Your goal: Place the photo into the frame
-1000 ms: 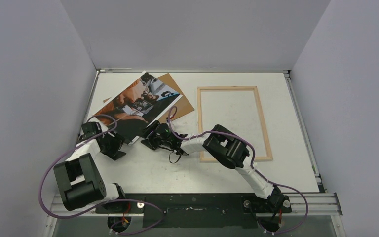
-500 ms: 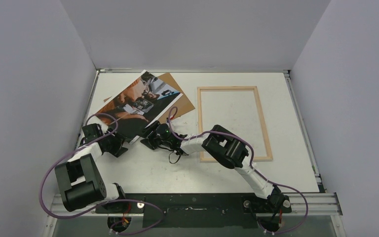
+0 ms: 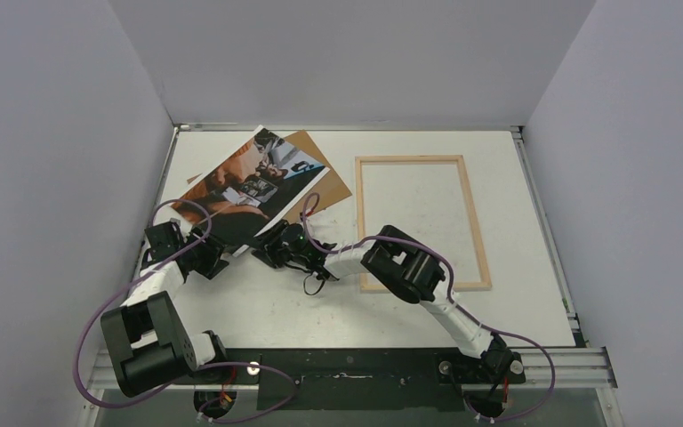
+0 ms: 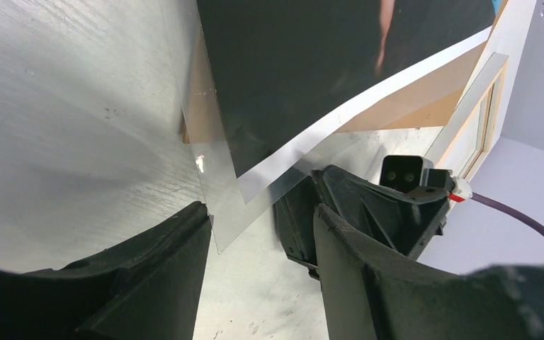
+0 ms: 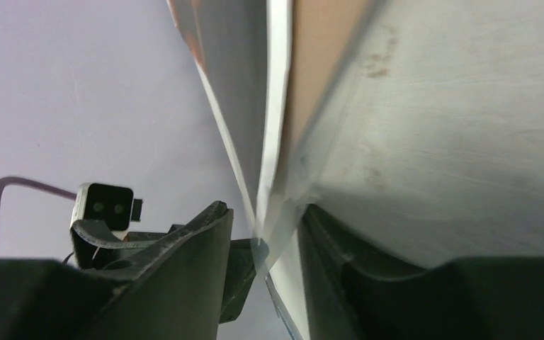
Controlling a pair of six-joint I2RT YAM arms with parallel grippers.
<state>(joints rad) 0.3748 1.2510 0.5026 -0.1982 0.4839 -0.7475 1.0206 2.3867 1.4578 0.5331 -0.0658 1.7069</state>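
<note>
The photo's white border reaches into the gap of my right gripper next to the clear sheet. Next, I grip the clear sheet alone and pull it away first.
The photo lies slanted at the table's back left, on top of a brown hardboard sheet. The pale wood frame lies flat to the right, apart from both. My left gripper is at the photo's near corner, jaws open. In the left wrist view the corner of a clear thin sheet under the photo pokes between the fingers of that gripper. My right gripper is open at the photo's near edge, and the white border runs into its gap.
Grey walls close in the table on the left, back and right. The right arm's elbow hangs over the frame's near-left corner. The hardboard sticks out beyond the photo toward the frame.
The left arm's elbow has drawn back toward the near edge, and its gripper has edged closer to the photo's corner. The right arm has barely moved. The photo has kept its place.
</note>
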